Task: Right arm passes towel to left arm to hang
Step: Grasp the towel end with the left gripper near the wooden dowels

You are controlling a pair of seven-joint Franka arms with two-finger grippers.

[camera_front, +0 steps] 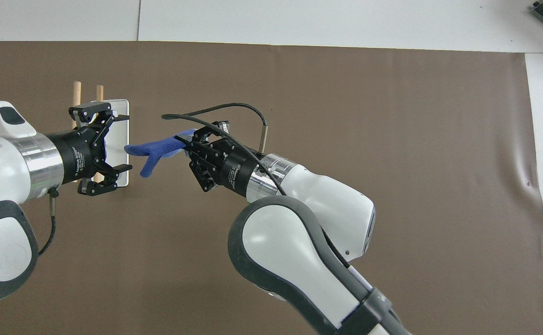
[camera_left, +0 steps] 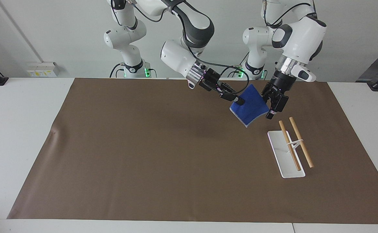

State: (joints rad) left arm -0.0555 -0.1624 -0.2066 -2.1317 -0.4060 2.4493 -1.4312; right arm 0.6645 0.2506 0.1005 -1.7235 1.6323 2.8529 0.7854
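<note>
My left gripper is going to carry the blue towel (camera_front: 163,147) over. The towel's loose end hangs in limp folds (camera_front: 149,165), so the towel will spread out across both wooden rods.
The blue towel (camera_left: 250,108) hangs in the air, held by one corner in my right gripper (camera_left: 239,101), which is shut on it. It also shows edge-on in the overhead view (camera_front: 157,146), with the right gripper (camera_front: 185,140) at its end. My left gripper (camera_left: 269,107) is open, and its fingers (camera_front: 123,118) stand either side of the towel's free edge without closing on it. In the overhead view the left gripper (camera_front: 124,143) is over the rack's white base (camera_front: 121,109). The rack (camera_left: 286,158) carries two wooden rods (camera_left: 300,142).
A brown mat (camera_left: 143,155) covers most of the white table (camera_left: 14,129). The rack stands on it toward the left arm's end. A cable (camera_front: 234,107) loops off the right wrist.
</note>
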